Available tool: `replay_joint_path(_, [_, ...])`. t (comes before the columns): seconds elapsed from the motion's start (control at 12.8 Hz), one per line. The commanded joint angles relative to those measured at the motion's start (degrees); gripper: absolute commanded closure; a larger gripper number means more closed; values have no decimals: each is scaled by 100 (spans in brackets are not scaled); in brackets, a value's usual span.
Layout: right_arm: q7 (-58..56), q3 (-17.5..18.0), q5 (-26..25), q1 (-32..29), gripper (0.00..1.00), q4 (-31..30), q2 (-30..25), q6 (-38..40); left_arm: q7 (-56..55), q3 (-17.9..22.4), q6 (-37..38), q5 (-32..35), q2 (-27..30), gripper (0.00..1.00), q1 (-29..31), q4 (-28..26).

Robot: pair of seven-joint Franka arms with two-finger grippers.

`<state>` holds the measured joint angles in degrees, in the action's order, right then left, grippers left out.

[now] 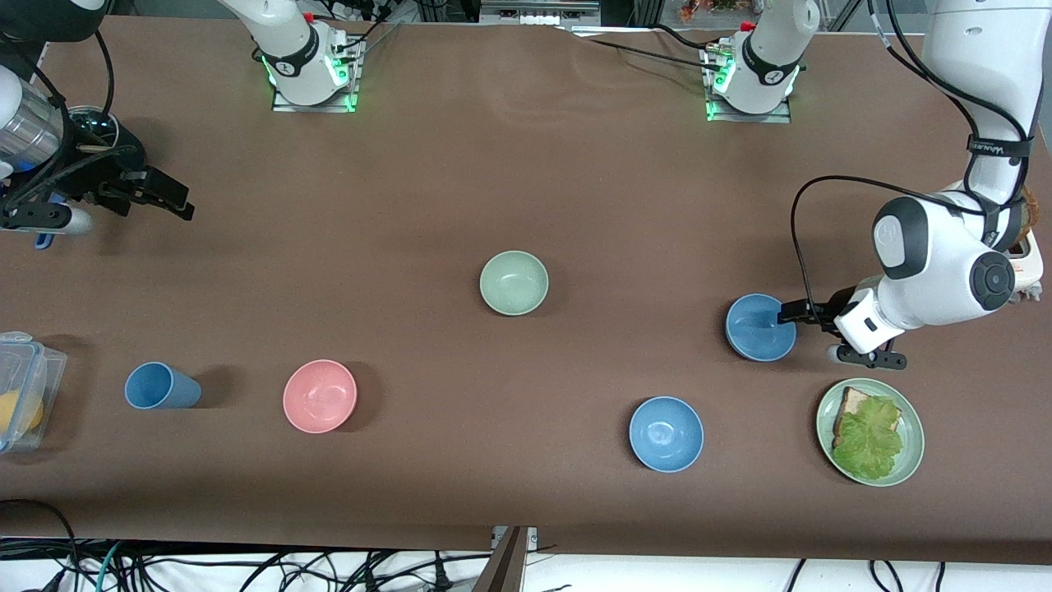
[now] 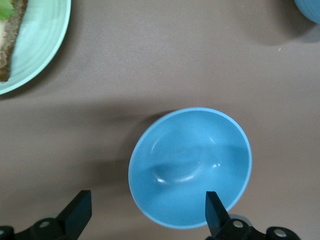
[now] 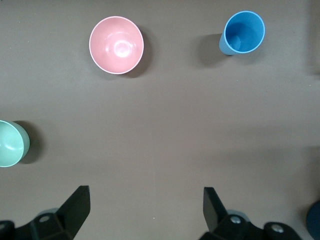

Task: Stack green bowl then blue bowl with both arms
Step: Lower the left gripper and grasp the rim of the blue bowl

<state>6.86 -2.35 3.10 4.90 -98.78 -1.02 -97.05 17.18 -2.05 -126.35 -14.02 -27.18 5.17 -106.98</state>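
Note:
The green bowl's rim (image 1: 514, 283) looks just as wide as the blue bowl's (image 1: 760, 326), so when I lower the blue bowl, I expect it to settle only partway inside.
The green bowl (image 1: 514, 283) stands alone at mid-table; it also shows in the right wrist view (image 3: 10, 143). A blue bowl (image 1: 760, 327) stands toward the left arm's end. My left gripper (image 1: 809, 333) is open and low at this bowl's rim. In the left wrist view, one finger (image 2: 216, 210) is over the bowl (image 2: 190, 167) and the other finger (image 2: 77, 212) is over bare table beside it, the left gripper (image 2: 146, 212) holding nothing. A second blue bowl (image 1: 666, 433) stands nearer the camera. My right gripper (image 1: 168, 201) is open and empty, raised over the right arm's end (image 3: 145, 207).
A pink bowl (image 1: 320, 395) and a blue cup (image 1: 160, 386) stand toward the right arm's end. A green plate (image 1: 912, 448) with bread and lettuce lies near the left gripper. A clear plastic box (image 1: 20, 403) sits at the table's edge.

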Motion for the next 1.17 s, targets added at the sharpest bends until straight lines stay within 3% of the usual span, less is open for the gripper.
replay_joint_path(0.0, [-88,85,-90,-104,0,148,50,151,479,3,-327,-390,-33,1,28,-234])
replay_joint_path(0.39, [-140,50,-90,-112,0,218,84,142,1261,12,-926,-1199,-32,2,28,-824])
replay_joint_path(0.47, [-158,41,-99,-113,0,375,128,160,1262,12,-927,-1269,-41,7,28,-842])
replay_joint_path(0.55, [-149,41,-107,-113,0,420,129,186,1262,12,-927,-1357,-41,17,28,-868])
replay_joint_path(0.7, [-132,33,-107,-139,0,535,155,186,1262,21,-918,-1463,-50,69,28,-869])
replay_joint_path(0.86, [-88,33,-90,-148,0,553,190,186,1262,108,-918,-1463,-50,100,28,-869])
replay_joint_path(1.09, [-79,33,-107,-139,0,561,243,291,1279,126,-909,-1463,-59,100,28,-834])
